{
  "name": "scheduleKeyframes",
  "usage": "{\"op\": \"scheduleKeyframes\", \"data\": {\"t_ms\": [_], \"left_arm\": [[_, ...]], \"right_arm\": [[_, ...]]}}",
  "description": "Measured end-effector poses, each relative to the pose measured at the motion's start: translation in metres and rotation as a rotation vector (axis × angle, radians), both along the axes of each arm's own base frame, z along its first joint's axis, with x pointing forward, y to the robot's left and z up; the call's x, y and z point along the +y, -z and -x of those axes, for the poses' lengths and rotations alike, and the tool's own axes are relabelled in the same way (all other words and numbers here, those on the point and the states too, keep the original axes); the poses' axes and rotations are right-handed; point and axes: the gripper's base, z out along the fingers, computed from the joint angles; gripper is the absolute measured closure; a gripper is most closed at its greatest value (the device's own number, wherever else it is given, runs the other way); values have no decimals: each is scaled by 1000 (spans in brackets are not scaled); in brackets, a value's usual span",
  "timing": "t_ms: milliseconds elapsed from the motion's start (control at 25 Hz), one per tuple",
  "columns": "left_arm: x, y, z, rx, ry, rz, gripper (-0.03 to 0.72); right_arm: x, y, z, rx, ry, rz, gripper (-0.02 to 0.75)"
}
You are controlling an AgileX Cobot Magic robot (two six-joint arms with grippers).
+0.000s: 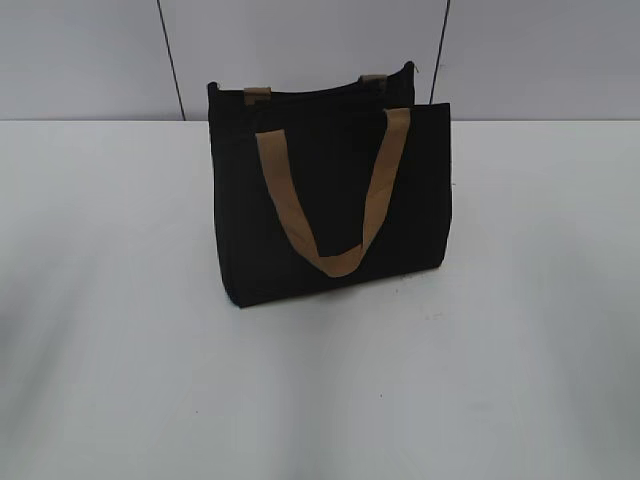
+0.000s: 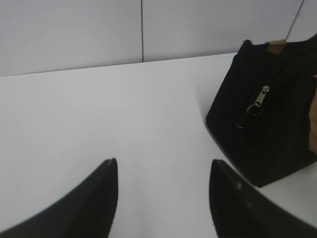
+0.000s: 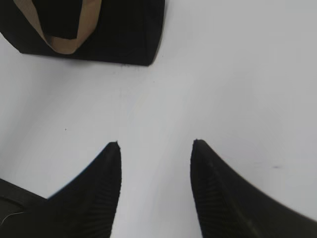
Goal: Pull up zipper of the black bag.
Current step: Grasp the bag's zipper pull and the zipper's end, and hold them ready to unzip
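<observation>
I expect the black zip line [image 2: 241, 123] to swing out as a loose tail when I lift it, because the ring pull [image 2: 255, 107] hangs down the bag's end.
The black bag [image 1: 330, 195] stands upright on the white table [image 1: 120, 330], a tan strap handle [image 1: 335, 200] hanging down its front. In the left wrist view the bag [image 2: 270, 124] is at the right, and the zipper's silvery ring pull [image 2: 258, 101] hangs on its end face. My left gripper [image 2: 163, 166] is open and empty, well above the table, left of the bag. In the right wrist view the bag's lower part [image 3: 109, 29] is at the top left. My right gripper [image 3: 156, 146] is open and empty over bare table. Neither gripper shows in the exterior view.
A grey panelled wall [image 1: 100, 50] with dark seams stands behind the table. The white table surface [image 3: 237, 74] stretches around the bag on all sides.
</observation>
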Motion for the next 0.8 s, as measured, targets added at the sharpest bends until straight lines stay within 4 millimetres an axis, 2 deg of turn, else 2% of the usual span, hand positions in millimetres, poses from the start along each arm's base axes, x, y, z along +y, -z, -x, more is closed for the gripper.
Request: {"op": "scheduleKeyframes", "data": {"t_ms": [80,240,400,600,800], "left_arm": [[-4,8,-18,32,40,-8,249],[-12,37,-54,163,137,-54,249],[-25,59,-80,226,332,-110,249],[-41,86,-112,213,530,-94,249],[-47,116,-142,157,676,-183,249]], "right_arm": [[1,-6,-11,2,-21,0,376],[3,-23,-33,-11,-58,15,376],[5,-35,-55,-10,-88,9,376],[9,-44,-75,-7,-119,-22,376],[11,-50,-84,-21,-151,-15,376]]}}
